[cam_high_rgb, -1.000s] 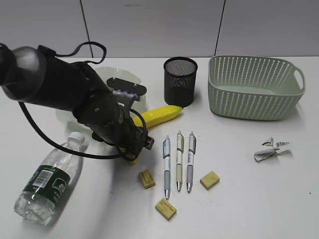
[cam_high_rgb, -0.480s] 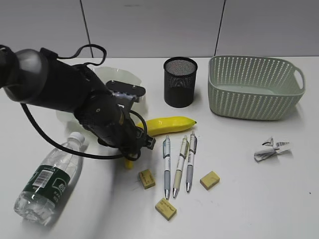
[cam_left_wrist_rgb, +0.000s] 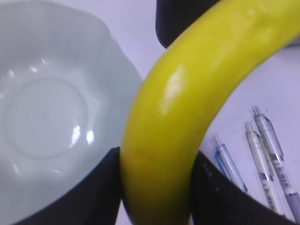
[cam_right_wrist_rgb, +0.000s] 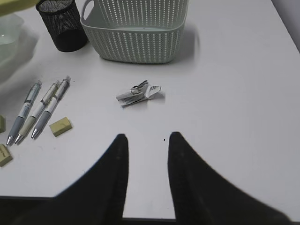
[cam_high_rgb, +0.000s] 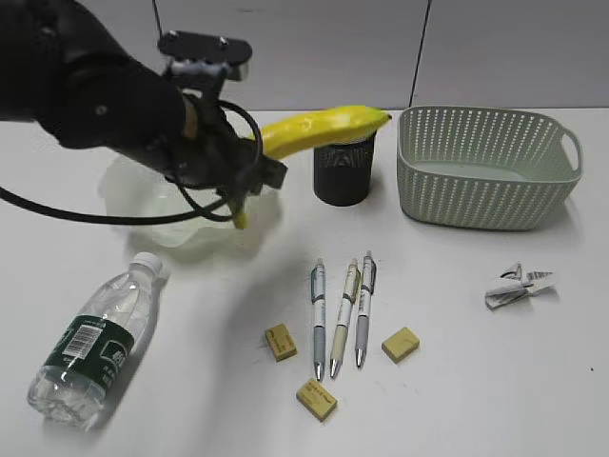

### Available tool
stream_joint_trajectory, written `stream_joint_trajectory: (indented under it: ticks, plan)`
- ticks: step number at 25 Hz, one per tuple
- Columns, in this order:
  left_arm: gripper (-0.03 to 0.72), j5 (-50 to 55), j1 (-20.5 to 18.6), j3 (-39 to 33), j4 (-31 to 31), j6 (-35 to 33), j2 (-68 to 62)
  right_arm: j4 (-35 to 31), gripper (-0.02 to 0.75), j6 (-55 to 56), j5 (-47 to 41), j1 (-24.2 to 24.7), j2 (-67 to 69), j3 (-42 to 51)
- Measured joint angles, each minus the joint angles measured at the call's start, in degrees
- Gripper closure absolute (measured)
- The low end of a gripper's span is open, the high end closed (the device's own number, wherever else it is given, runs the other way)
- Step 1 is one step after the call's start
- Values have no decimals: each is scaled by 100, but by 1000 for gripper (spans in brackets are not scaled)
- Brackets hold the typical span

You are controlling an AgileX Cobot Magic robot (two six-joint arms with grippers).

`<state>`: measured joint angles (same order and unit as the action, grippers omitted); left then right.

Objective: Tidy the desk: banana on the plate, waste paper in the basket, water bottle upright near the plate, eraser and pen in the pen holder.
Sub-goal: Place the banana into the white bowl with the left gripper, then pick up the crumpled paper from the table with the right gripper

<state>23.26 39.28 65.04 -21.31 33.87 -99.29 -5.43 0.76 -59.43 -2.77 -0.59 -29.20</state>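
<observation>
The banana is hanging above the empty plate's rim [cam_left_wrist_rgb: 125, 61], so the robot's left gripper should keep moving it over the plate [cam_left_wrist_rgb: 44, 117] until the banana's tip is clear of the pen holder, then let go.
My left gripper [cam_left_wrist_rgb: 157, 173] is shut on the yellow banana [cam_high_rgb: 324, 129] and holds it in the air over the near right rim of the pale green plate [cam_high_rgb: 143, 209], in front of the black pen holder [cam_high_rgb: 343, 181]. The water bottle [cam_high_rgb: 95, 338] lies on its side at the front left. Three pens [cam_high_rgb: 341, 319] and three yellow erasers [cam_high_rgb: 280, 341] lie mid-desk. The waste paper [cam_right_wrist_rgb: 138, 93] lies ahead of my right gripper [cam_right_wrist_rgb: 146, 140], which stands open and empty above the desk. The basket [cam_high_rgb: 485, 167] stands at the back right.
The left arm and its cables [cam_high_rgb: 95, 105] hang over the plate and the back left of the desk. In the left wrist view the plate [cam_left_wrist_rgb: 51, 108] is to the banana's left and the pens [cam_left_wrist_rgb: 262, 154] to its right.
The left gripper closed on the banana, lifted it off the desk and carried it up and back towards the plate. The middle pen got knocked askew. The right gripper has not moved.
</observation>
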Motion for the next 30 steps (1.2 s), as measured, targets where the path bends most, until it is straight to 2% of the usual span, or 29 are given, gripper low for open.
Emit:
stream_joint_trajectory:
  ticks: [3,8,11,16,21,24,27,30]
  plan:
    - [370,-31,-363,0,-260,0,151,0,493,0,0,0,0,0]
    - [370,-240,-1215,0,-339,0,17,0,493,0,0,0,0,0]
    - [370,-432,-1483,0,-328,0,-163,0,493,0,0,0,0,0]
    - [359,-533,-1557,0,-324,0,-513,0,493,0,0,0,0,0]
    - [206,-544,-1559,0,-324,0,-593,0,493,0,0,0,0,0]
    - [165,-486,-1559,0,-324,0,-557,0,493,0,0,0,0,0]
    - [164,-316,-1559,-35,-329,-48,-275,0,493,0,0,0,0,0]
    - [207,-258,-1564,-407,-429,-152,513,0,493,0,0,0,0,0]
